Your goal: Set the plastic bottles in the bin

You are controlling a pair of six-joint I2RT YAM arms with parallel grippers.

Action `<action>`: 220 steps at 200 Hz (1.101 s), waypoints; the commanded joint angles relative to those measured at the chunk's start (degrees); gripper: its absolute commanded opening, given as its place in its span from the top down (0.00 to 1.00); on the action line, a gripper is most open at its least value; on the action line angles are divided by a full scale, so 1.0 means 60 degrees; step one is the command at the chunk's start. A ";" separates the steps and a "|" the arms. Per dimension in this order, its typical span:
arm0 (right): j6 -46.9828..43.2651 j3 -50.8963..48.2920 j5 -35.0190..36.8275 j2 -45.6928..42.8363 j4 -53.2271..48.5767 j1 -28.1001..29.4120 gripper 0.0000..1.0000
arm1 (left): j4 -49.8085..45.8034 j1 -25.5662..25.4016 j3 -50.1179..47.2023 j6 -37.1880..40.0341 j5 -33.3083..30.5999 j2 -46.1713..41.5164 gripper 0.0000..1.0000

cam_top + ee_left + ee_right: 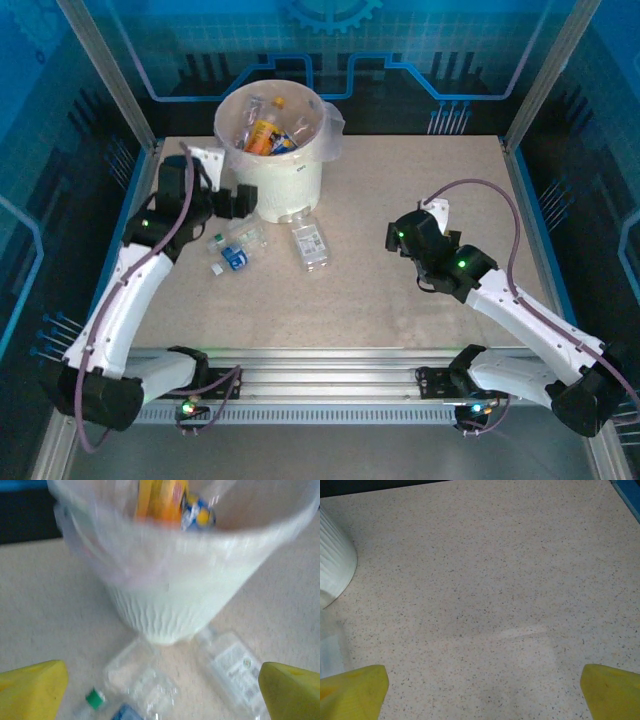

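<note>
The blue-labelled bottle (234, 258) is uncovered in front of the bin, so my left gripper keeps going down with its fingers wide open and closes across the bottle's body (244, 247).
The bin (288, 178) stands at the back of the table, a bag over its rim, with an orange-labelled bottle (262, 134) and others inside. On the table in front of it lie a clear bottle with a white label (311, 244), a crushed clear bottle (250, 237) and a blue-labelled one with a white cap (231, 255). My left gripper (242, 203) hangs open just left of the bin's base, above these bottles. Its wrist view has the bin wall (165, 600), the white-labelled bottle (232, 669) and the crushed bottle (142, 680). My right gripper (400, 234) is open over bare table.
Metal frame posts and blue panels enclose the speckled table (400, 190). The right wrist view looks down on bare tabletop (495, 590), with the bin's base (334, 565) at its left edge. The right half of the table has free room.
</note>
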 commanded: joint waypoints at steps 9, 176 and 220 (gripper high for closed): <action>-0.0109 0.0052 0.0216 -0.0146 -0.0007 -0.0156 0.00 | 0.0052 -0.0022 -0.1451 -0.1104 -0.0032 -0.0775 0.01; 0.0037 0.0207 0.0130 0.0351 0.0004 -0.0176 0.00 | 0.3218 -0.0197 -0.3959 0.1114 -0.1030 0.2368 0.01; 0.0022 0.0300 0.0084 0.0509 -0.0008 -0.0173 0.00 | 0.3146 -0.0438 -0.3673 0.1495 -0.1052 0.2927 0.01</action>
